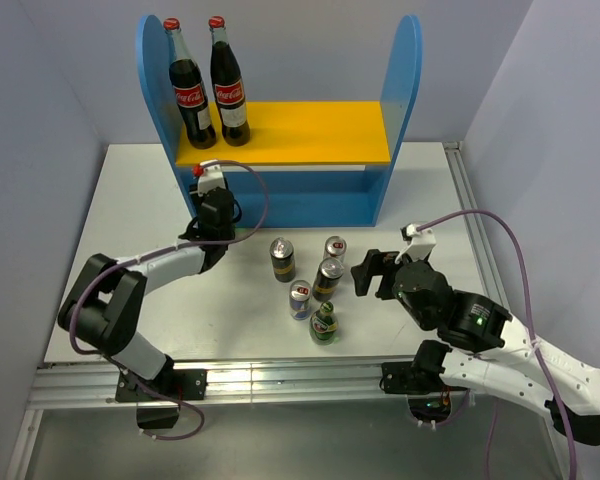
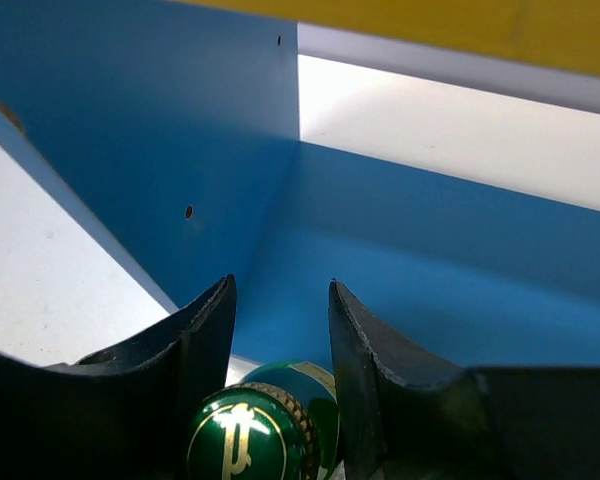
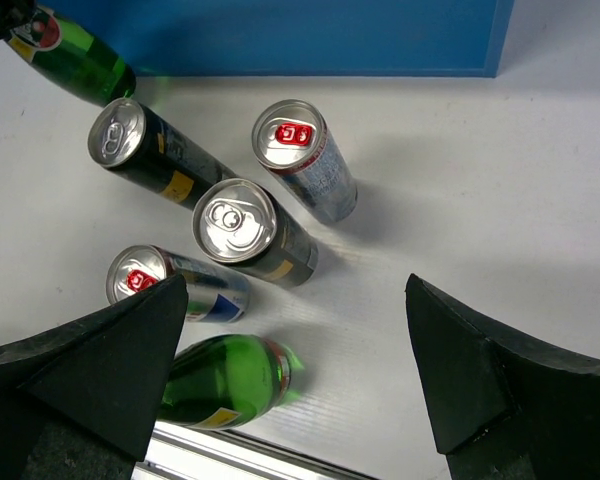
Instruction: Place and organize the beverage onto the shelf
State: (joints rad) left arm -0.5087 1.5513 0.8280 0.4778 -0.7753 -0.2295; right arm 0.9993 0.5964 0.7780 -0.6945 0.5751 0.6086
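The shelf's lower opening (image 2: 305, 255) by the side panel is empty ahead of the green bottle (image 3: 80, 60), so my left gripper should go on moving the bottle in until it stands there.
The blue shelf (image 1: 398, 90) with its yellow upper board (image 1: 320, 132) stands at the back. My left gripper (image 1: 220, 220) is at its lower left opening, shut on a green glass bottle (image 2: 280, 410). The cap sits between the fingers (image 2: 205, 340), and the bottle also shows in the right wrist view (image 3: 75, 65). On the table stand two tall dark cans (image 1: 282, 259) (image 1: 327, 278), two slim cans (image 1: 334, 248) (image 1: 300, 299) and a second green bottle (image 1: 324, 323). My right gripper (image 1: 370, 272) is open and empty, just right of this cluster (image 3: 295, 375).
Two tall red-capped cola bottles (image 1: 193, 90) (image 1: 228, 85) stand at the left end of the yellow board. The shelf's blue bottom board and left side panel (image 2: 180, 130) fill much of the left wrist view. A metal rail (image 1: 280, 378) runs along the table's near edge.
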